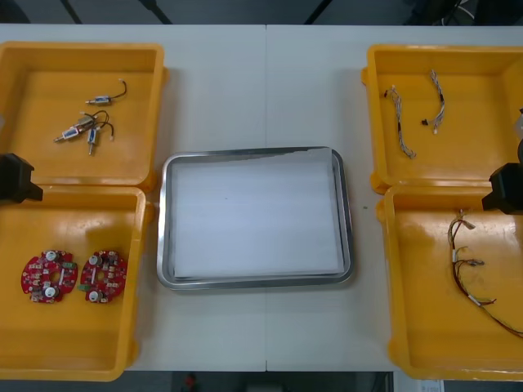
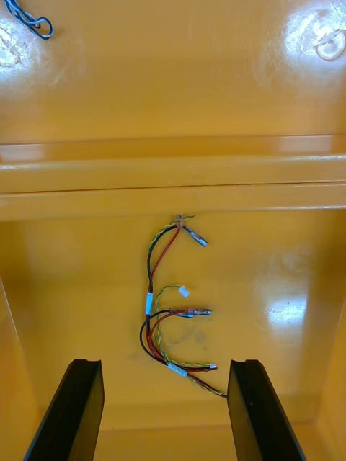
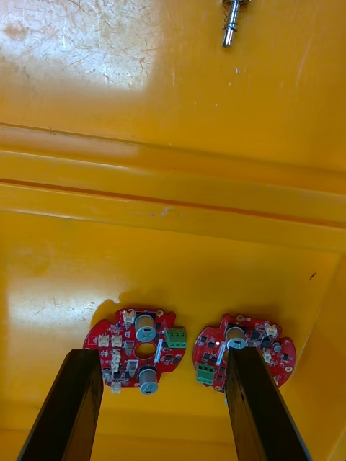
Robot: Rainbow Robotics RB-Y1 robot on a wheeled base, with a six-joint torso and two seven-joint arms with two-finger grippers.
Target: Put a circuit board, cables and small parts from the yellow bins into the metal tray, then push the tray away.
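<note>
A silver cylinder (image 1: 51, 256) sticks up from the round red circuit board (image 1: 49, 276), so I expect the whole board to come along level when I lift it by that cylinder.
The metal tray (image 1: 255, 217), white inside, lies bare at the middle of the table. Two round red circuit boards (image 1: 49, 276) (image 1: 103, 275) rest in the near left yellow bin (image 1: 73, 214). My left gripper (image 3: 162, 356) hangs open above them, one board (image 3: 140, 344) between its fingers, the other (image 3: 252, 346) by one finger. In the front view it sits at the left edge (image 1: 15, 178). Two red, black and yellow cables (image 2: 167, 310) lie in the near right bin (image 1: 417, 269), with my right gripper (image 2: 164, 367) open over them, at the right edge (image 1: 507, 189).
Small metal parts (image 1: 88, 126) lie in the far left bin (image 1: 49, 73); one (image 3: 232, 21) shows beyond the bin wall. Twisted blue and white cables (image 1: 400, 122) lie in the far right bin (image 1: 482, 73), one end (image 2: 29, 21) visible past the divider.
</note>
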